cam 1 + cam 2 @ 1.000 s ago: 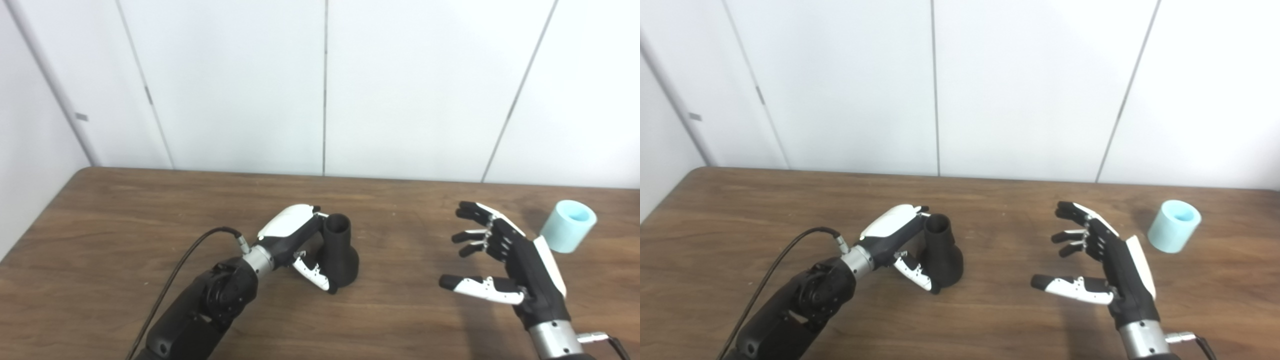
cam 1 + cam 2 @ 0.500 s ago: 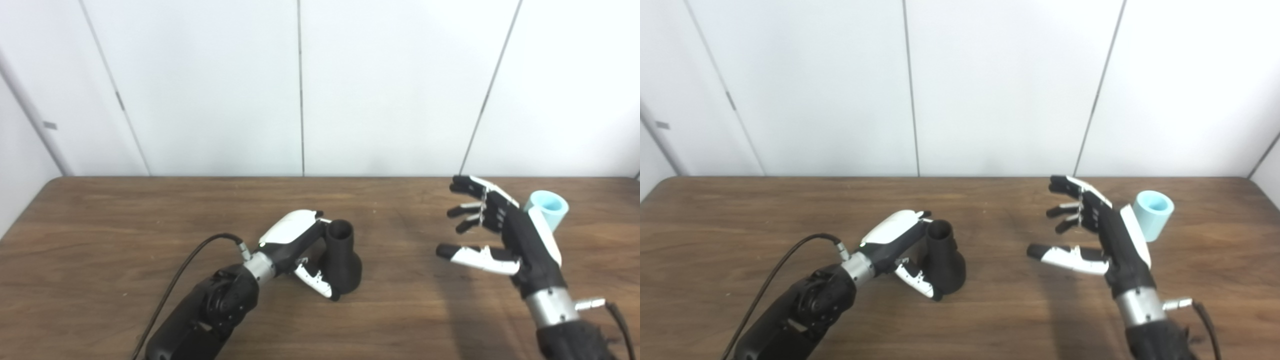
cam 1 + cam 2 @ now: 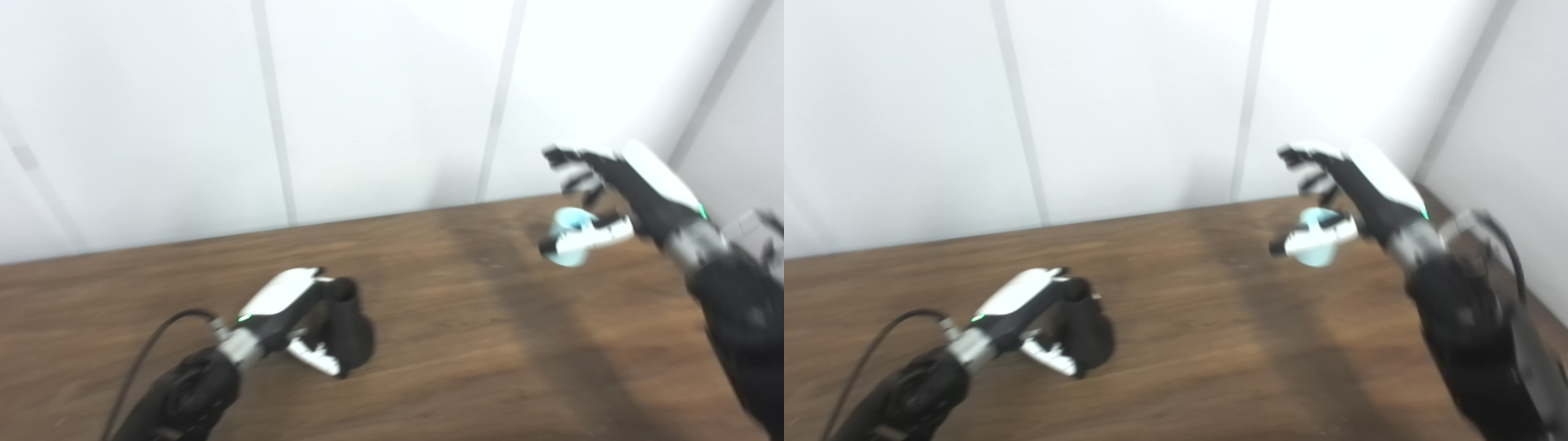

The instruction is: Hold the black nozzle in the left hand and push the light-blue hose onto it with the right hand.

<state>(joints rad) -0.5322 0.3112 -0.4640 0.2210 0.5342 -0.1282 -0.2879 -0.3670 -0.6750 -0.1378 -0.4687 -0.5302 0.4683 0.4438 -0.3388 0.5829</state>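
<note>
The light-blue hose (image 3: 570, 236) will slide down when I push and stop above the wide base (image 3: 354, 342), because the black nozzle gets wider below its neck.
The black nozzle (image 3: 347, 334) stands upright on the wooden table (image 3: 465, 355), left of centre. My left hand (image 3: 285, 303) is shut on it, fingers behind its neck and thumb low in front. The light-blue hose (image 3: 565, 220), a short tube, lies at the far right near the wall. My right hand (image 3: 625, 187) hovers over it, open with fingers spread, and its thumb crosses in front of the hose. Blur hides whether the right hand touches the hose. The right eye view shows the nozzle (image 3: 1085, 335) and the hose (image 3: 1314, 257) standing the same way.
A black cable (image 3: 144, 340) runs from my left wrist down to the bottom edge. White wall panels stand behind the table, and a side wall (image 3: 1507, 153) meets them at the far right, close to my right hand.
The camera has swung, shifting and blurring the whole picture. My right hand has reached out from beside the hose to over it, still open. The left hand stays on the nozzle.
</note>
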